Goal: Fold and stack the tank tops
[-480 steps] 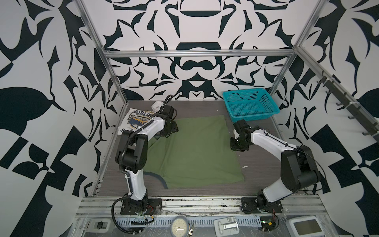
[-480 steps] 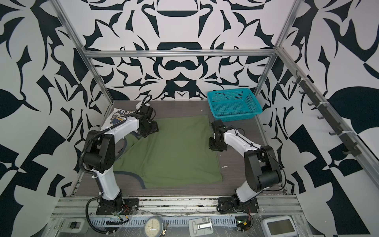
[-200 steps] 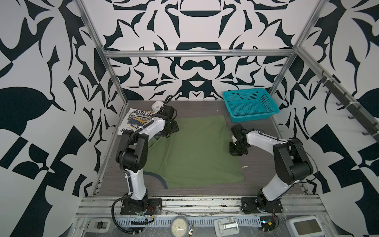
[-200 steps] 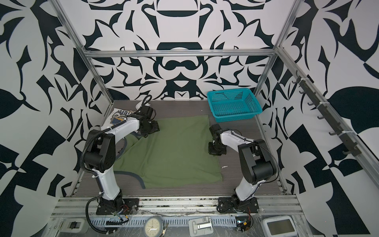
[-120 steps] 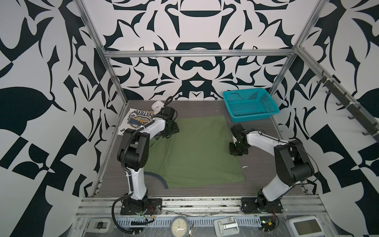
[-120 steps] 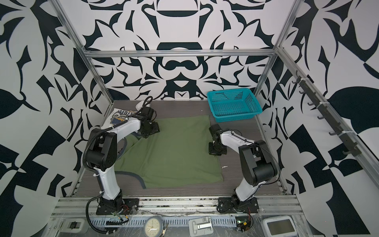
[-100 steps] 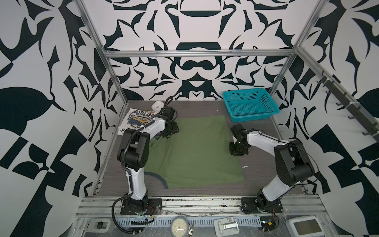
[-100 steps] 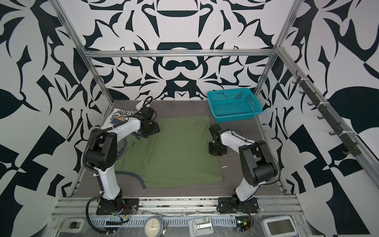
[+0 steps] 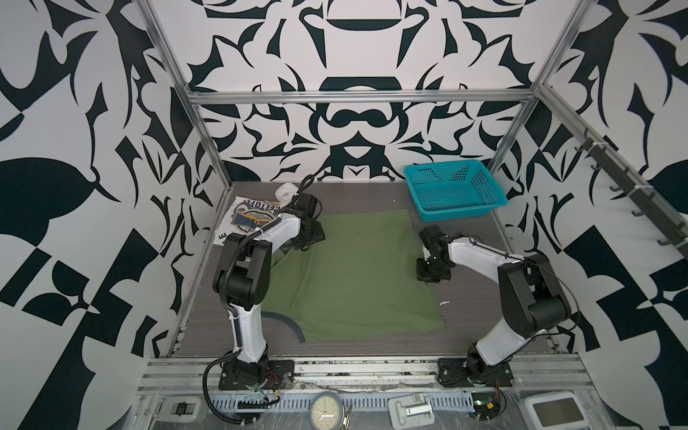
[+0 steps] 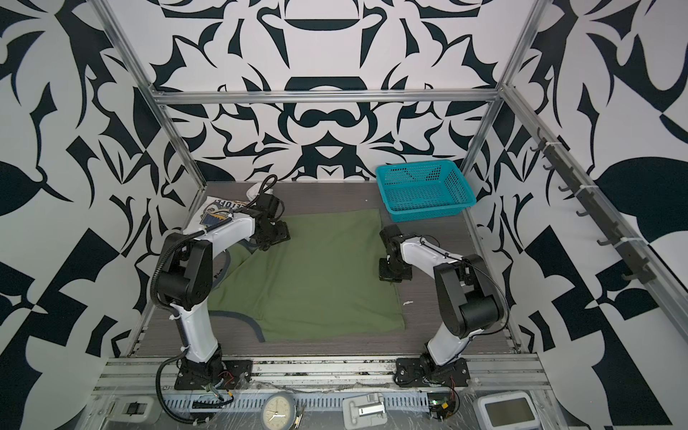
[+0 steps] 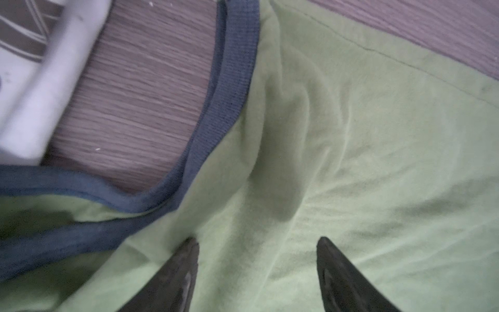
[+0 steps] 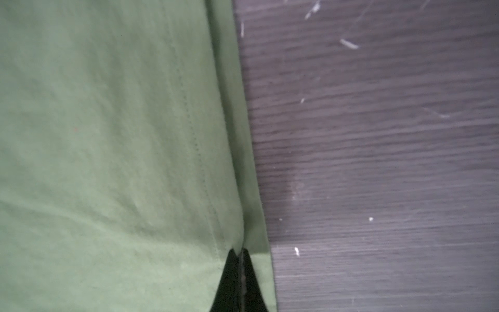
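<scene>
The green tank top is creased and bunched up beside its dark trim (image 11: 289, 192), so next my right gripper pulls the tank top's hem (image 12: 232, 228) away while my left gripper spreads out the shoulder strap.
The olive green tank top (image 9: 357, 268) (image 10: 312, 275) lies spread flat on the table in both top views, its dark trim (image 11: 229, 94) curving along the armhole. The white tank top (image 9: 249, 219) (image 10: 212, 212) sits folded at the back left, emblem up. My left gripper (image 9: 309, 242) (image 11: 258, 240) hovers open just over the green cloth beside that trim, with nothing between its fingers. My right gripper (image 9: 432, 273) (image 12: 241, 251) is shut on the green top's right hem, and the cloth creases up into its tips.
A teal basket (image 9: 454, 190) stands at the back right. A small white bundle (image 9: 286, 191) rests behind the white top. A white scrap (image 9: 445, 302) lies on the dark wood table (image 12: 378, 162) right of the hem. Metal frame posts line the edges.
The right gripper has settled onto the green top's right hem and closed on it. The left arm has hardly moved and its gripper stays open.
</scene>
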